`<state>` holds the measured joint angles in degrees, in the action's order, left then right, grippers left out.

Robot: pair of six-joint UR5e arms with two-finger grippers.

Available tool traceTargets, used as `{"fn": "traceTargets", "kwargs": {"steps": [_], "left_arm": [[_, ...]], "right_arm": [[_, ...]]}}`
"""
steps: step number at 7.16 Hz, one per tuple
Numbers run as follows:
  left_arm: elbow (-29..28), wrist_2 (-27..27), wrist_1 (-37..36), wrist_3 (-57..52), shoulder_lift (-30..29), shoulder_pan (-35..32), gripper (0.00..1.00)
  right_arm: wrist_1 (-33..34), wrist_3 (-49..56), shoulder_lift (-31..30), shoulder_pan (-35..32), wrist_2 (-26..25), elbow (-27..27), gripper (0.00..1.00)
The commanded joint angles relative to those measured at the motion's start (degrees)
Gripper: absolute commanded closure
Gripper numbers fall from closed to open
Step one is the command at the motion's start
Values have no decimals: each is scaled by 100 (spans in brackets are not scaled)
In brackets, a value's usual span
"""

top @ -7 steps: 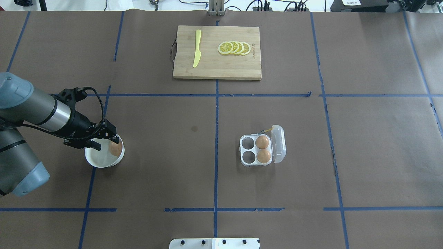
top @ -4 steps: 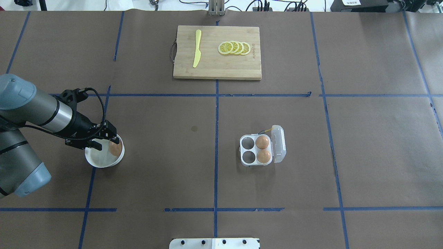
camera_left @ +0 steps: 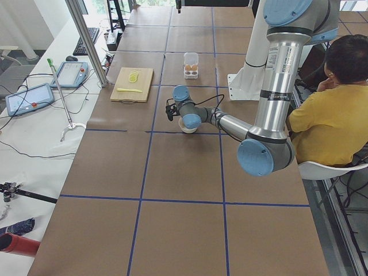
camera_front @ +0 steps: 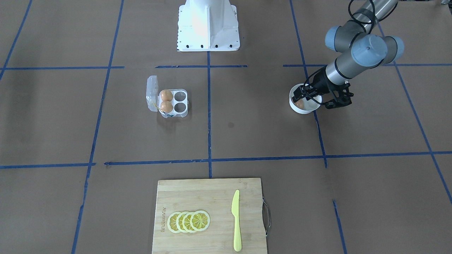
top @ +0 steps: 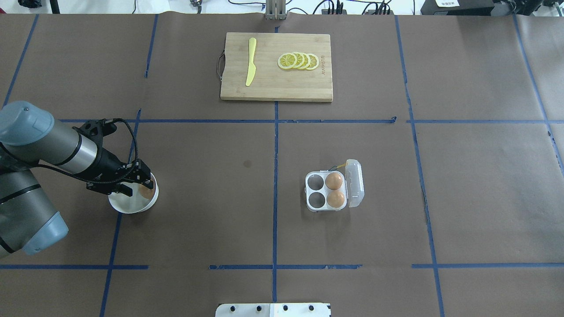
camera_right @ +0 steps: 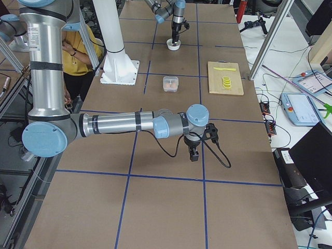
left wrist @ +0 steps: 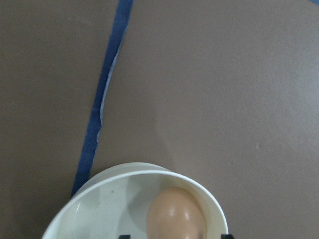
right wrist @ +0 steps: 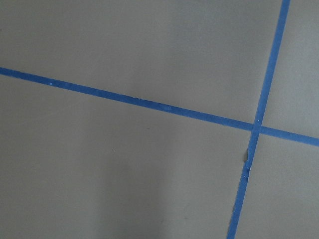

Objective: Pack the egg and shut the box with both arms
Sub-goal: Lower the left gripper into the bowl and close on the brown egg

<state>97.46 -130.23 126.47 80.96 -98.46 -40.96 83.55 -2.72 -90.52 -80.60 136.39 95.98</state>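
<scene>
The round white bowl (camera_front: 307, 110) will be empty once I lift the egg out, because the bowl's plain white bottom (left wrist: 108, 209) can be seen beside the orange-brown egg.
An orange-brown egg (top: 146, 192) lies at the right side of a round white bowl (top: 127, 203) on the table's left. My left gripper (top: 137, 183) is open and lowered into the bowl, one finger on each side of the egg. In the left wrist view the egg (left wrist: 174, 215) sits just ahead of the fingertips. The clear box (top: 315, 191) stands open right of centre, lid (top: 355, 182) folded out. It holds two eggs (top: 334, 180) in its right cups; the left cups are empty. My right gripper (camera_right: 193, 155) shows in the exterior right view and at the top edge of the left view; I cannot tell its state.
A wooden cutting board (top: 273, 88) with a yellow knife (top: 250, 61) and lemon slices (top: 298, 61) lies at the far middle. Blue tape lines cross the brown table cover. The white pedestal base (camera_front: 208, 24) stands at the robot's side.
My left gripper has sunk lower into the bowl and closer over the egg. The box and its eggs have not moved.
</scene>
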Motion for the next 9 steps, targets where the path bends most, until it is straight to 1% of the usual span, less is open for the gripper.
{"fn": "traceTargets", "kwargs": {"steps": [1, 2, 3, 4, 5, 6, 7, 8, 9], "left_arm": [[-77, 33, 0, -10, -32, 9, 35], [-121, 216, 0, -10, -67, 70, 35], [-139, 252, 0, -10, -76, 97, 36], [-148, 253, 0, -10, -102, 97, 43], [-148, 261, 0, -10, -103, 97, 54], [-157, 262, -9, -1, -103, 106, 54], [-140, 262, -9, 8, -94, 106, 81], [-44, 218, -9, 8, -94, 89, 100], [105, 226, -9, 8, -16, 54, 100]], "right_arm": [[-5, 0, 8, 0, -7, -61, 0], [-5, 0, 17, 0, -7, -79, 0], [-5, 0, 26, 0, -7, -88, 0], [-5, 0, 35, 0, -7, -88, 0], [-5, 0, 44, 0, 2, -88, 0], [-5, 0, 44, 0, -7, -88, 0], [-5, 0, 44, 0, -7, -88, 0], [-5, 0, 61, 0, -7, -97, 0], [-5, 0, 61, 0, -7, -88, 0]]}}
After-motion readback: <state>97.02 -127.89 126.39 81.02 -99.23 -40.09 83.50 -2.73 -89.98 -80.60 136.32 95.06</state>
